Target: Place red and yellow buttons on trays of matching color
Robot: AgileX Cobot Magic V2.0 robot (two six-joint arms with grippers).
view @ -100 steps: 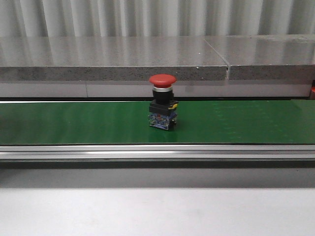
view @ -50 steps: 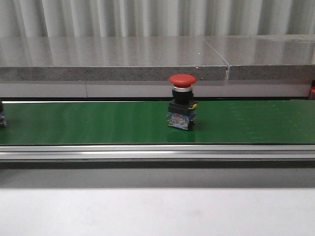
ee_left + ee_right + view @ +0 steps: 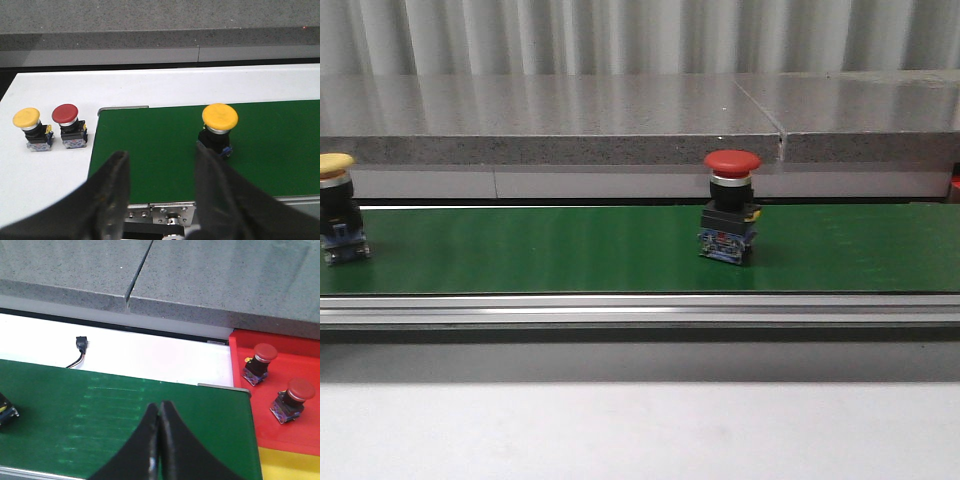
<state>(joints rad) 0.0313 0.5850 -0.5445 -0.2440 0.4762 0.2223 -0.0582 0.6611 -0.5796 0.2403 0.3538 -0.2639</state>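
The red button [image 3: 728, 208] is standing on the green belt past the robot's left gripper, so the right gripper should open, pick it up and bring it to the red tray [image 3: 292, 358].
A red button [image 3: 731, 218] stands upright on the green belt [image 3: 540, 250], right of centre. A yellow button [image 3: 338, 208] stands at the belt's left end; it also shows in the left wrist view [image 3: 218, 129]. My left gripper [image 3: 162, 165] is open and empty, above the belt's near edge, with the yellow button just beyond one finger. My right gripper [image 3: 159, 412] is shut and empty over the belt's right end. A red tray [image 3: 300, 435] holds two red buttons [image 3: 259, 362] [image 3: 291, 399]. A yellow tray's edge [image 3: 290, 465] lies beside it.
A spare yellow button [image 3: 31, 129] and a spare red button [image 3: 70, 126] stand on the white table [image 3: 45, 170] beside the belt's left end. A grey stone ledge [image 3: 570, 120] runs behind the belt. A small black cable end [image 3: 80, 347] lies on the white surface.
The red button has ridden the belt to the right. The yellow button has come into the front view at the belt's left end.
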